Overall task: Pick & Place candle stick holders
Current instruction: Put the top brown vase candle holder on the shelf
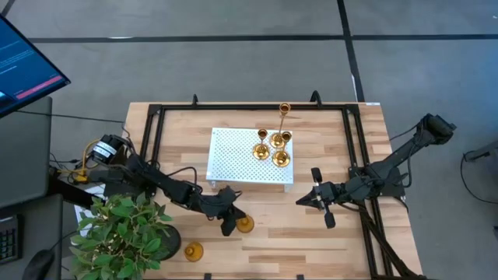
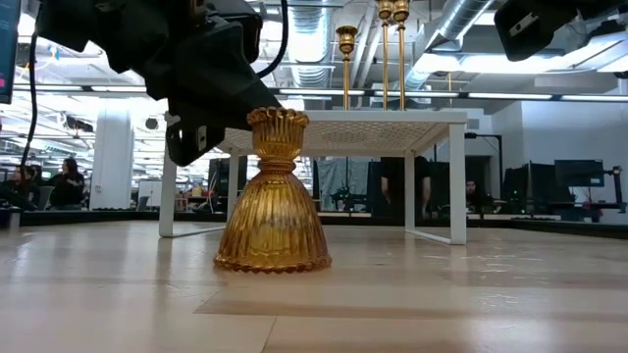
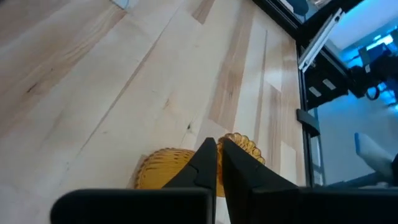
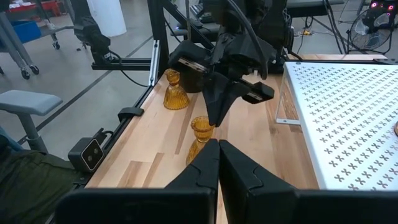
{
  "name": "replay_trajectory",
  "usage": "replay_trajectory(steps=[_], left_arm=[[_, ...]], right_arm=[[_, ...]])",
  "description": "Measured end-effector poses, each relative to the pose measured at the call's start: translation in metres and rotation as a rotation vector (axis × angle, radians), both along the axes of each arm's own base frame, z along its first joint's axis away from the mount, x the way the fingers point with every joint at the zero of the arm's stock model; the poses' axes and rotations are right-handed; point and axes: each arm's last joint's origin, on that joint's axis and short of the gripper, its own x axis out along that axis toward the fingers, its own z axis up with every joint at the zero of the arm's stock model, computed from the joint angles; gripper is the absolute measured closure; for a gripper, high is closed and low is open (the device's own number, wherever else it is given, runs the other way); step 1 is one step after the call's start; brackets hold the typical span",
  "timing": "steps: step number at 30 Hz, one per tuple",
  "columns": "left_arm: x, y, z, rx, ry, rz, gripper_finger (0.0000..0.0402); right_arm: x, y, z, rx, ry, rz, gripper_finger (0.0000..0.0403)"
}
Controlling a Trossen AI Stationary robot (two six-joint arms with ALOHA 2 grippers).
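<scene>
The left gripper's closed fingers slant down toward the amber holder's scalloped rim (image 2: pixel 279 117), so that gripper should move back, open and approach the holder lower, around its neck (image 2: pixel 277 166).
An amber ribbed bell-shaped holder (image 1: pixel 244 224) stands upright on its wide base on the table near the front; it also shows in the low view (image 2: pixel 273 206) and the right wrist view (image 4: pixel 200 134). My left gripper (image 1: pixel 230 226) is shut, pointing down right beside its scalloped top. A second amber holder (image 1: pixel 193 250) stands near the front edge. Three gold holders, one of them tall (image 1: pixel 285 110), stand on the white perforated tray (image 1: pixel 233 159). My right gripper (image 1: pixel 300 201) is shut and empty, to the right of the tray's front. My left gripper has its shut fingertips (image 3: pixel 211 149) at the scalloped rim (image 3: pixel 245 146) of the amber holder, coming from above and slanting down. I cannot tell whether they touch the rim. The holder stands on the table on its base.
A potted plant (image 1: pixel 124 233) stands at the front left corner beside the second amber holder. A black frame (image 1: pixel 156 124) runs round the table top. The raised tray stands on legs (image 2: pixel 457 181) at mid table. Bare wood lies between the two grippers.
</scene>
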Motion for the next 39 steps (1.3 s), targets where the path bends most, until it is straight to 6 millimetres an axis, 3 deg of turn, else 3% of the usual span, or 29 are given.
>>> replay_trajectory(steps=[10, 16, 20, 27, 35, 39], left_arm=[[-0.027, 0.013, 0.025, 0.16, 0.018, 0.04, 0.0401], [-0.035, 0.003, 0.029, 0.195, 0.009, -0.078, 0.0401], [-0.041, -0.016, 0.022, 0.316, 0.006, -0.198, 0.0401], [-0.045, -0.036, 0.005, 0.603, -0.019, -0.253, 0.0401], [-0.031, -0.041, -0.013, 0.641, -0.013, -0.254, 0.0392], [-0.031, -0.042, -0.013, 0.683, -0.025, -0.273, 0.0398]], right_arm=[[0.0, 0.0, 0.0, 0.0, 0.0, 0.0, 0.0403], [0.0, 0.0, 0.0, -0.001, 0.001, 0.0, 0.0403], [0.0, 0.0, 0.0, -0.001, 0.001, 0.0, 0.0403], [0.0, 0.0, 0.0, -0.001, 0.001, 0.0, 0.0403], [0.0, 0.0, 0.0, -0.001, 0.001, 0.0, 0.0403], [0.0, 0.0, 0.0, -0.001, 0.001, 0.0, 0.0403]])
